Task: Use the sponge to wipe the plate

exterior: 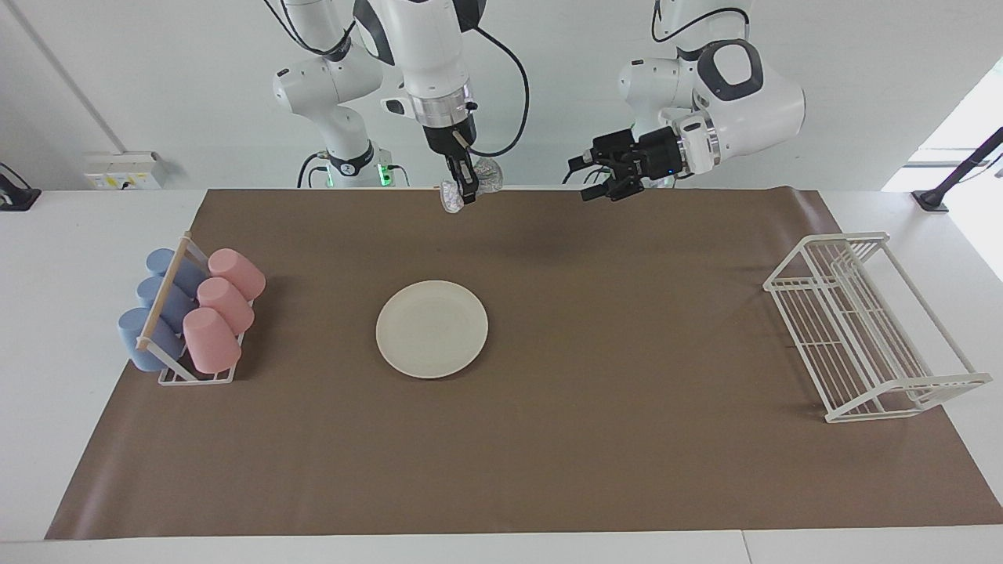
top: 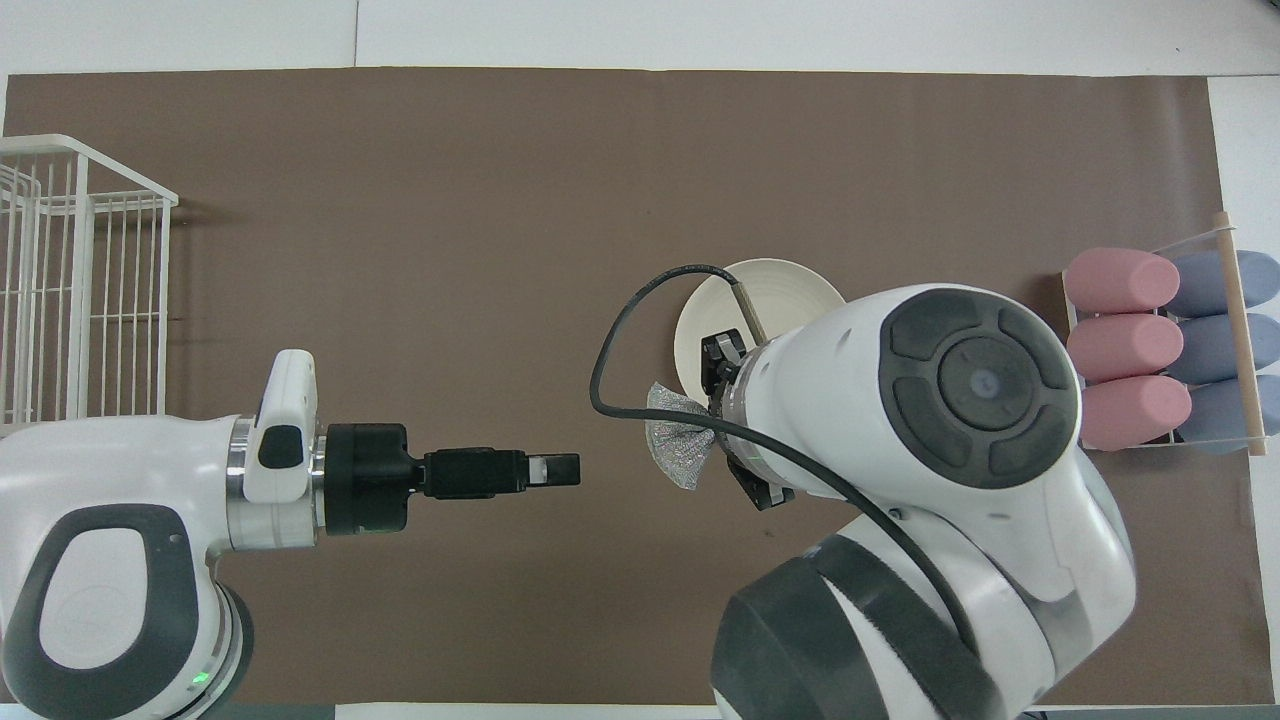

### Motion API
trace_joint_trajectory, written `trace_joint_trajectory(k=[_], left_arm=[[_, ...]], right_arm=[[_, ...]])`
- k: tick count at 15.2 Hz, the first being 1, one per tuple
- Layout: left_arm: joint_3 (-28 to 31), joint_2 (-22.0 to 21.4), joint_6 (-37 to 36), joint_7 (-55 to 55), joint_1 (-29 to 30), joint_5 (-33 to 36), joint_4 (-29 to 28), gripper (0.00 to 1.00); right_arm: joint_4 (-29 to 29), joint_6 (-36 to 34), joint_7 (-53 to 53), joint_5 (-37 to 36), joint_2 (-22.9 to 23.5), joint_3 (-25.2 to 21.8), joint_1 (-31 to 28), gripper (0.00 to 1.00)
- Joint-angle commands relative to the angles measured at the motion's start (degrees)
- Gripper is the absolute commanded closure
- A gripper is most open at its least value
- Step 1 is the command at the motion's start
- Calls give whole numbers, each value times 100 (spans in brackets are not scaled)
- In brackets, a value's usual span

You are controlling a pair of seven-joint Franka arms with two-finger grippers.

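Note:
I expect the silvery mesh sponge [top: 679,433] to stay spread when my left gripper carries it away, because it opens out to a wide flared edge [top: 668,460].
The cream-white plate [exterior: 432,329] lies flat on the brown mat, partly covered by the right arm in the overhead view [top: 770,285]. High over the middle of the mat, my right gripper [exterior: 465,193] is shut on the silvery mesh sponge [exterior: 450,197], which hangs from its fingertips [top: 675,448]. My left gripper [exterior: 589,178] is raised level, open and holding nothing, pointing toward the sponge from the left arm's end [top: 560,468].
A white wire rack [exterior: 866,325] stands at the left arm's end of the mat [top: 70,300]. A holder with pink and blue cups [exterior: 192,313] [top: 1165,350] sits at the right arm's end.

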Motion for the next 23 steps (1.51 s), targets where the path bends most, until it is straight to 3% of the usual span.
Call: trace_joint_trajectory(k=[1,3,6,9,15,16,17,19,23], left_arm=[[80,-176,965,369,-886,-439,-234,0],[80,-106,1344,423,-1160,-904,-165,0],[44,114,1845,440,-1555,-1021,-15,0],[53,474,2005,405,-1601,-1038,335,0],[62,660,2023,431,-1530,-1003,521,2],[62,660,2058,431,-1530,-994,521,21],[62,660,2023,414,-1530,-994,521,53],[62,651,1979,344,-1504,-994,513,100],[71,616,1918,159,-1486,-994,460,100]], right_arm=[[126,11,147,-26,64,42,-29,100],[135,11,147,-26,64,42,-29,100],[135,19,139,-35,64,42,-38,100],[135,37,139,-44,64,42,-38,100],[126,90,139,-52,73,42,-47,100],[126,90,139,-52,73,42,-47,100],[126,90,139,-52,73,42,-47,100],[126,90,139,-52,73,42,-47,100],[126,98,139,-52,73,42,-64,100]])
